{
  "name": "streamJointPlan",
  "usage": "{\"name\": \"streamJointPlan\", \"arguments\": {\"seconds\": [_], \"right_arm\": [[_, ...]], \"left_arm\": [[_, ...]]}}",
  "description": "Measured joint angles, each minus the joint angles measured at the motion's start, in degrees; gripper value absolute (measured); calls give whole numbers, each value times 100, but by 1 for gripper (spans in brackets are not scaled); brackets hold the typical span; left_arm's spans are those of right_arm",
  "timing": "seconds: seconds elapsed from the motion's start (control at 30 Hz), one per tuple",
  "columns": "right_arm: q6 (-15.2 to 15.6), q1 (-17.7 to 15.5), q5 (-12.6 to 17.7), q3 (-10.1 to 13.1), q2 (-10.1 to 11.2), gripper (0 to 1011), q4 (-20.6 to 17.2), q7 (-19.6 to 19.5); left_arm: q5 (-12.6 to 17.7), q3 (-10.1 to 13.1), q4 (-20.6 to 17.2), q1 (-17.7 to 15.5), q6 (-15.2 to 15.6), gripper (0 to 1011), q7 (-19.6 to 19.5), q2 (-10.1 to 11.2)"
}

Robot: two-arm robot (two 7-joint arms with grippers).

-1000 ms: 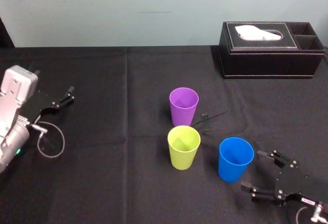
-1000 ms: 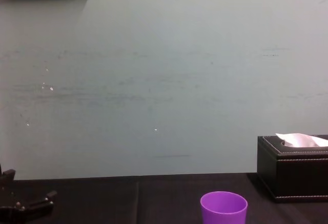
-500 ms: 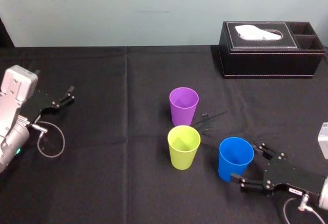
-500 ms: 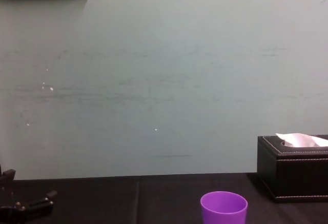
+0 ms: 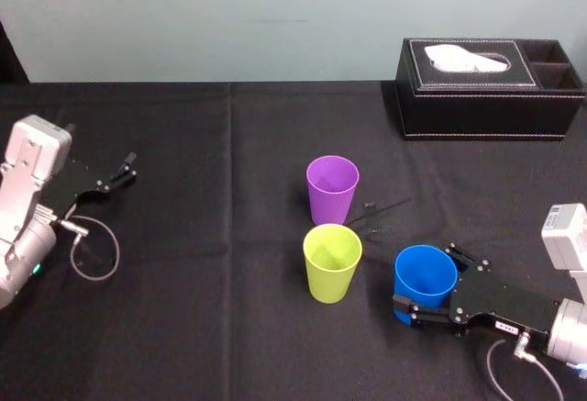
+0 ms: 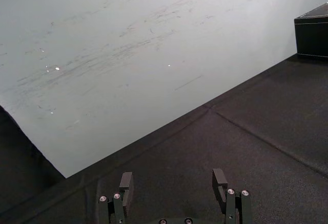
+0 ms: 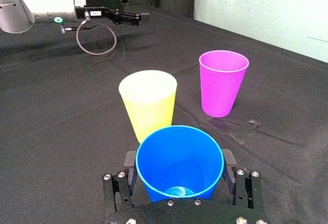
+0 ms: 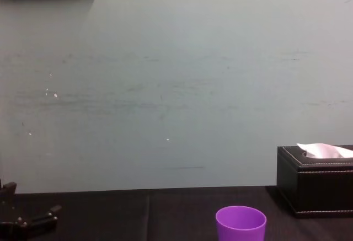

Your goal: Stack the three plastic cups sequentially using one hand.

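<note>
The blue cup (image 7: 179, 162) will sink inside the purple cup when the robot lowers it, leaving a part at the blue cup's rim showing, because the purple cup tapers (image 7: 222, 84) below its opening.
Three plastic cups stand upright on the black cloth: a purple cup (image 5: 332, 188) (image 7: 223, 83) (image 8: 240, 224) farthest back, a yellow-green cup (image 5: 332, 261) (image 7: 148, 103) in front of it, and a blue cup (image 5: 425, 277) (image 7: 179, 147) to the right. My right gripper (image 5: 426, 282) (image 7: 178, 163) lies low at the blue cup, open, with the whole cup between its fingers. The blue cup rests on the cloth. My left gripper (image 5: 127, 168) (image 6: 173, 180) (image 7: 141, 4) is parked far left, open and holding nothing.
A black tissue box (image 5: 491, 89) (image 8: 317, 180) (image 6: 311, 34) stands at the back right near the wall. A looped cable (image 5: 92, 254) hangs from the left arm onto the cloth. Bare cloth lies between the left arm and the cups.
My right gripper has slid in from the lower right toward the blue cup until its fingers straddle it. The cups and the left arm have stayed in place.
</note>
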Motion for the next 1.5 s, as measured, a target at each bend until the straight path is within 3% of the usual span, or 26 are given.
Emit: {"name": "streamJointPlan", "arguments": {"seconds": [0.23,0.4,0.57,1.2,1.5], "right_arm": [[-8,-30,5,25,17,964,-10,3],[-15,-42,15,35,24,823,-16,4],[-22,-49,19,43,29,758,-22,4],[-33,-61,28,55,38,730,-31,7],[326,-203,18,348,172,730,-634,-520]], "left_arm": [[0,0,0,0,0,1011,0,0],[0,0,0,0,0,1011,0,0],[0,0,0,0,0,1011,0,0],[0,0,0,0,0,1011,0,0],[0,0,0,0,0,1011,0,0]]}}
